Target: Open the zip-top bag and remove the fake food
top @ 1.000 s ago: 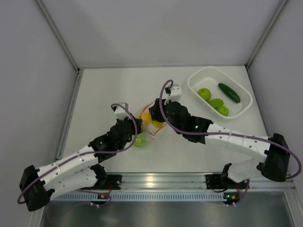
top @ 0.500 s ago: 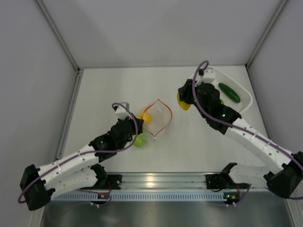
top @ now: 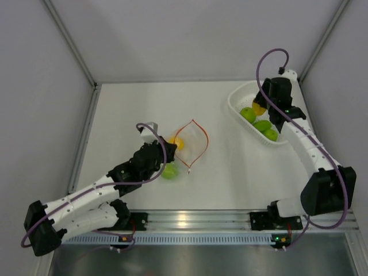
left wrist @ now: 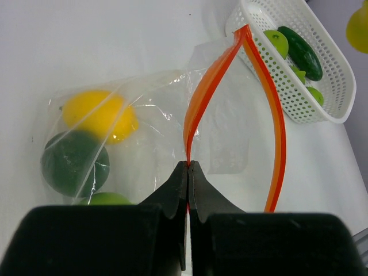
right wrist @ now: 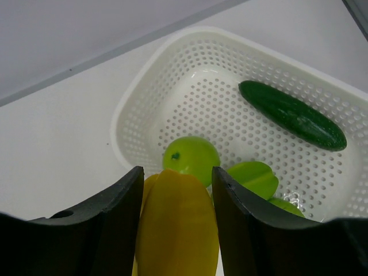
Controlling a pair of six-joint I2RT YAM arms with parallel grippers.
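The yellow ridged fruit (top: 259, 108) is over the white basket, and there is an open spot on the basket's bottom beside the dark-green cucumber (right wrist: 221, 115). My right gripper should go on lowering the fruit before it lets go of it there.
The clear zip-top bag (top: 191, 142) lies mid-table with its orange-red zip strip (left wrist: 198, 103) spread open. My left gripper (left wrist: 188, 164) is shut on one side of the strip. Inside the bag lie a yellow fruit (left wrist: 99, 115), a dark-green round one (left wrist: 72, 164) and a light-green one (left wrist: 103, 199). My right gripper (right wrist: 177, 172) is shut on a yellow ridged fruit (right wrist: 178, 221) and holds it above the white basket (right wrist: 144, 98). It also shows in the top view (top: 259, 108). The basket holds a dark-green cucumber (right wrist: 290, 114) and light-green fruits (right wrist: 192, 158).
The white perforated basket (top: 236, 103) stands at the back right near the right wall. Grey enclosure walls bound the table on three sides. A metal rail (top: 184, 218) runs along the near edge by the arm bases.
My right gripper has carried the yellow fruit from the bag mouth rightward and back to above the basket. My left gripper has stayed shut on the zip strip; the bag mouth stays spread.
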